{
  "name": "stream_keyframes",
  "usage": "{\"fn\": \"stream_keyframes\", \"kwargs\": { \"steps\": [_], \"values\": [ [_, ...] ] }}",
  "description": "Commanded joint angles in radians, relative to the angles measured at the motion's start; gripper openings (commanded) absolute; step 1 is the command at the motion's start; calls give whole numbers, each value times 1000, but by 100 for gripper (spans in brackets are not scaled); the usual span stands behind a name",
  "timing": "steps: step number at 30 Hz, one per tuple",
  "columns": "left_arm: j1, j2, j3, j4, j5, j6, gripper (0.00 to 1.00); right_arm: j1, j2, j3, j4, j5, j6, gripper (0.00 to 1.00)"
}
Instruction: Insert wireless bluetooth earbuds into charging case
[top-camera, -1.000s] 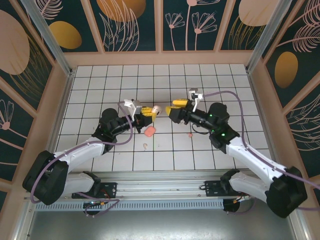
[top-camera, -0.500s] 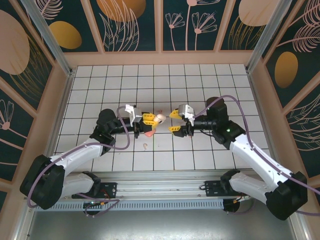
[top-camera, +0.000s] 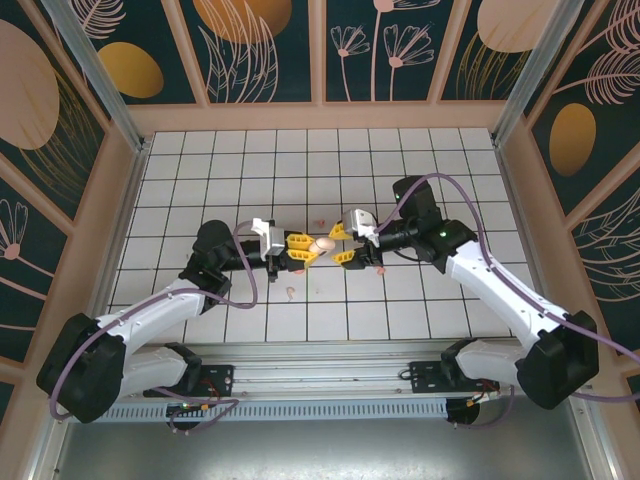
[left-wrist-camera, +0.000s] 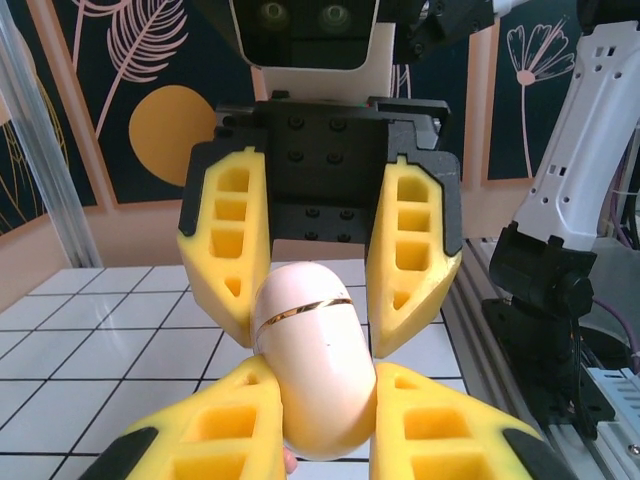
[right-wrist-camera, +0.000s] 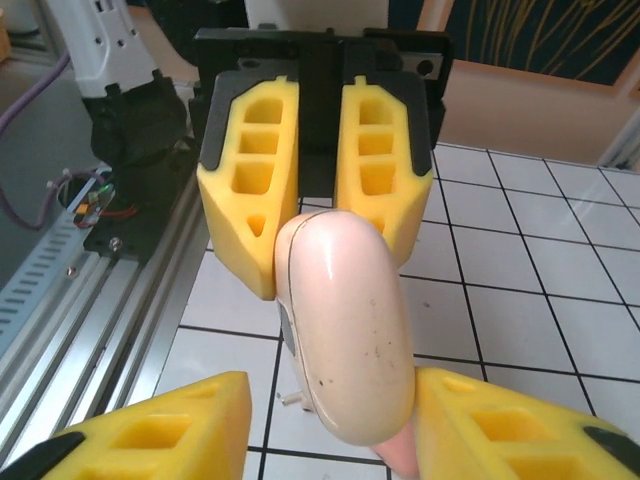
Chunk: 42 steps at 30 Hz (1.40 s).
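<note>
The charging case (left-wrist-camera: 316, 370) sits at a slant in my left gripper, so my right gripper should hold the case's far end (left-wrist-camera: 297, 287) while my left gripper opens and grips the case straight.
A pale beige pill-shaped charging case (top-camera: 323, 243) with a thin gold seam (left-wrist-camera: 300, 312) hangs above the tiles, lid closed. My left gripper (top-camera: 309, 248) is shut on its lower half (left-wrist-camera: 318, 400). My right gripper (top-camera: 341, 246) faces it from the right and straddles the case's other end (right-wrist-camera: 345, 320). Its jaws stand open: one finger (right-wrist-camera: 510, 430) touches the case, the other (right-wrist-camera: 150, 430) stands apart from it. A pale earbud (top-camera: 289, 292) lies on a tile below, its stem showing (right-wrist-camera: 291, 398). A pink earbud (top-camera: 381, 270) lies under the right arm.
A salmon-pink thing (right-wrist-camera: 402, 452) shows just beneath the held case. Another small pink bit (top-camera: 320, 222) lies on the tiles behind the grippers. The white tiled floor (top-camera: 200, 170) is walled by a wooden frame, with a metal rail (top-camera: 320, 380) at the near edge.
My right gripper swung left to the case and narrowed its jaws around it. My left gripper carried the case a little rightward, still shut on it.
</note>
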Motion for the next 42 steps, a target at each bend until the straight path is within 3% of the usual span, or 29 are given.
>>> {"fn": "stream_keyframes", "kwargs": {
  "steps": [1, 5, 12, 16, 22, 26, 35, 42],
  "values": [
    [-8, -20, -3, 10, 29, 33, 19, 4, 8, 40, -50, -57, -49, 40],
    [-11, -13, 0, 5, 36, 35, 19, 3, 10, 43, -52, -77, -62, 30],
    [-18, 2, 11, -7, 44, 39, 21, 3, 26, 58, -68, -101, -71, 26],
    [-20, 0, 15, -41, 25, 56, 26, 1, 22, 63, -95, -85, -81, 17],
    [-21, -21, 34, -203, -61, 171, 48, 1, -40, 21, -82, 73, -46, 14],
    [-20, -15, 78, -383, -127, 280, 54, 7, -86, 2, -96, 239, -26, 14],
    [-23, 26, 120, -469, -118, 325, 60, 79, -110, 5, -157, 451, -45, 14],
    [-25, 40, 129, -473, -94, 319, 58, 142, -49, 39, -209, 518, -65, 14]
  ]
}}
